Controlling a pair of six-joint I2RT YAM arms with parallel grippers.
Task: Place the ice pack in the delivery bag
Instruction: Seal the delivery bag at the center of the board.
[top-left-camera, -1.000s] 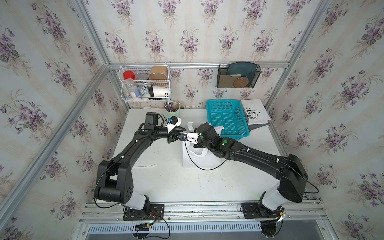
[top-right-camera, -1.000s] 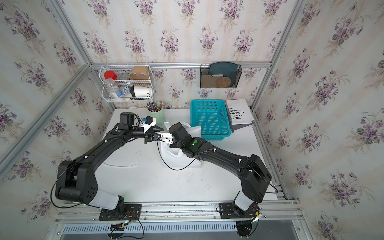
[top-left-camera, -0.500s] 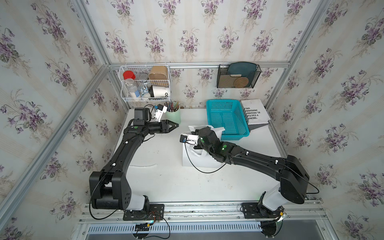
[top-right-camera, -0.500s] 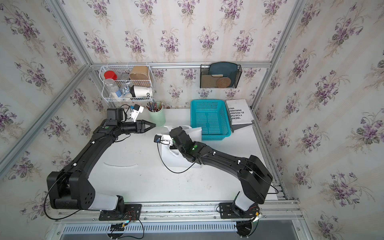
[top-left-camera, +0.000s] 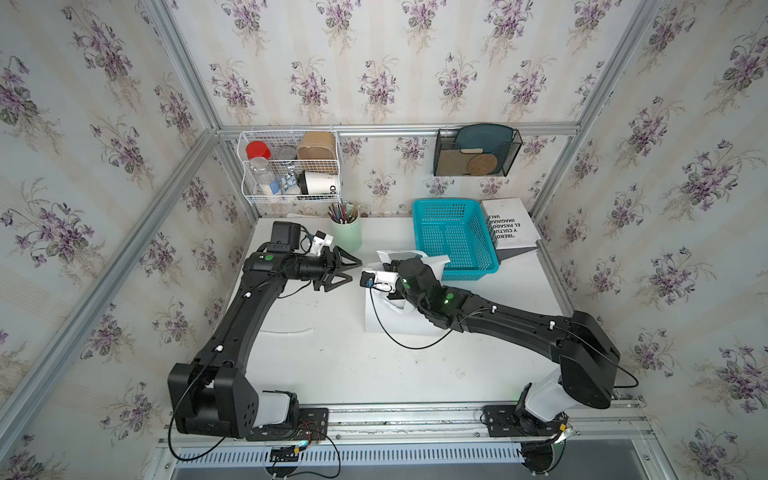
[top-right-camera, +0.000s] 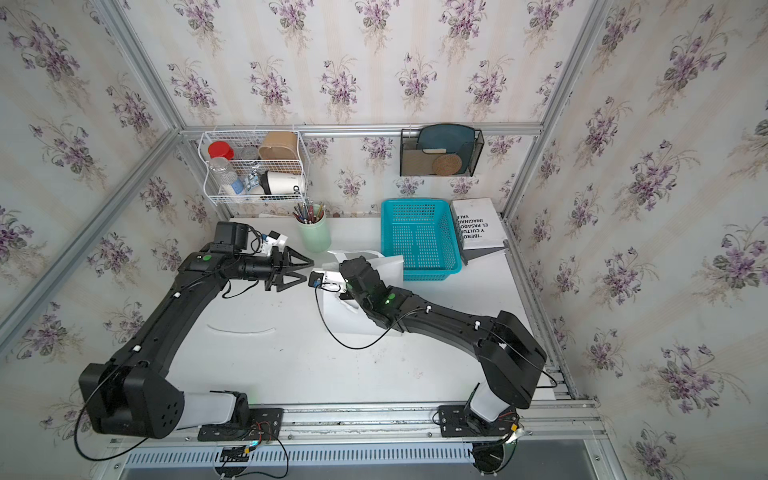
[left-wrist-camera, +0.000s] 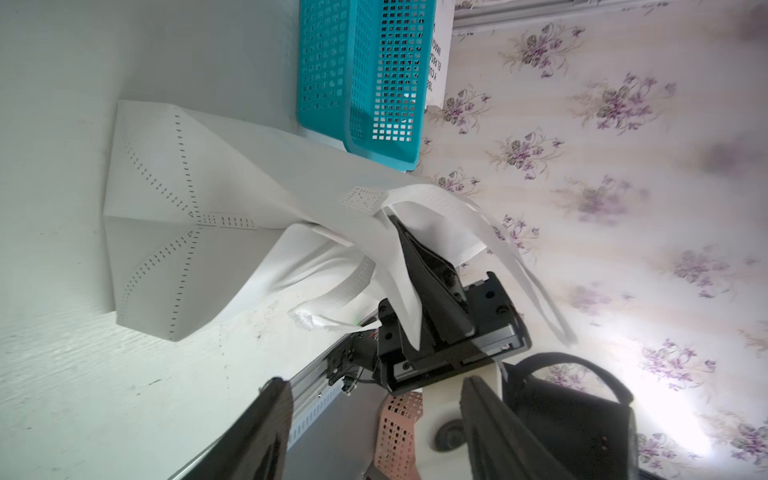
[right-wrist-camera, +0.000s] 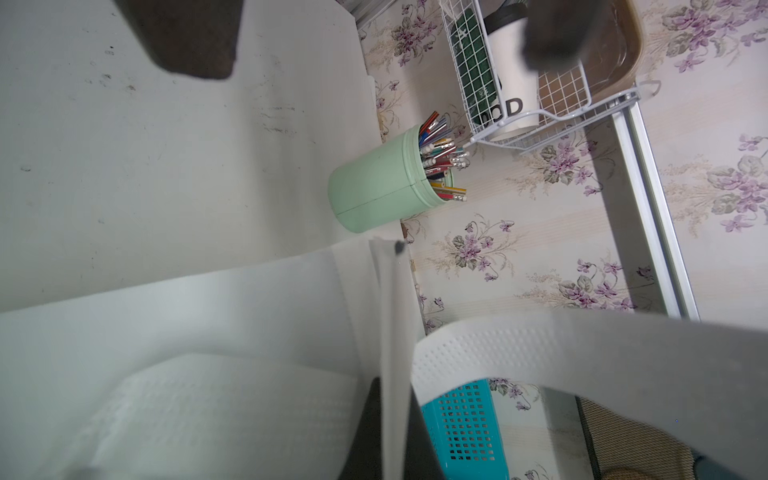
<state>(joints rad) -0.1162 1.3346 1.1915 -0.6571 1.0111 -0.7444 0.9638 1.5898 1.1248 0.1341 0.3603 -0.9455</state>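
The delivery bag's opening (top-left-camera: 395, 304) has my right gripper reaching across it to hold the bag's upper edge. Next, my left gripper grabs that edge (left-wrist-camera: 406, 304) before my right gripper moves out of the way.
The white delivery bag (top-left-camera: 386, 320) (top-right-camera: 345, 320) stands crumpled at mid-table, against the turquoise basket. In the left wrist view its stitched side (left-wrist-camera: 166, 208) faces me and a strap handle (left-wrist-camera: 532, 282) hangs loose. My right gripper (left-wrist-camera: 399, 232) (right-wrist-camera: 392, 386) is shut on the bag's upper edge; in both top views its wrist covers the grip (top-left-camera: 395, 266). My left gripper (top-left-camera: 355, 271) (top-right-camera: 308, 271) (left-wrist-camera: 372, 380) hovers just left of the bag's mouth, open and holding nothing. The ice pack is out of view.
A turquoise basket (top-left-camera: 453, 239) stands behind the bag, with a white book (top-left-camera: 509, 222) to its right. A green pencil cup (top-left-camera: 345, 232) (right-wrist-camera: 382, 187) sits just behind my left gripper. A wire shelf (top-left-camera: 291, 166) and a black mesh holder (top-left-camera: 476, 151) hang on the back wall.
My left gripper drew back from the bag toward the pencil cup, then spread its jaws wider apart. The right gripper kept its hold on the bag.
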